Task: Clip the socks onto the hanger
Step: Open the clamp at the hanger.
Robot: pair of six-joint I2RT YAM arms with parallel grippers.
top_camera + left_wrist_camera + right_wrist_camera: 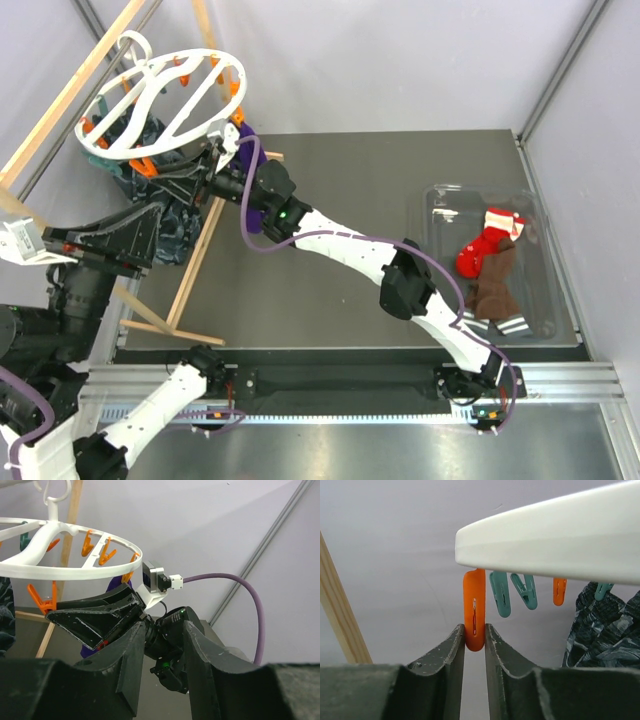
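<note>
The red Santa sock (pixel 486 248) is on my right gripper's side, and that gripper is holding the orange clip (pixel 145 167). My left gripper should take the clip from it first.
The white ring hanger (pixel 160 95) hangs at the far left, with orange clips (pixel 105 555) round its rim (pixel 555 540). My right gripper (pixel 475 632) reaches up under the rim (pixel 225 150) and is shut on the lower end of one hanging orange clip (pixel 474 610). My left gripper (pixel 162 630) is open and empty just below the rim (pixel 195 180), beside the right wrist. A red Santa sock (pixel 483 248) lies in the clear tray (pixel 540 225) at the far right, away from both grippers.
A brown sock with striped cuff (pixel 497 290) lies in the tray too. A pale wooden frame (pixel 200 250) leans at the left. Dark teal patterned cloth (pixel 605 625) and a purple sock (pixel 250 215) hang from the hanger. Teal clips (pixel 500 594) hang beside the orange one.
</note>
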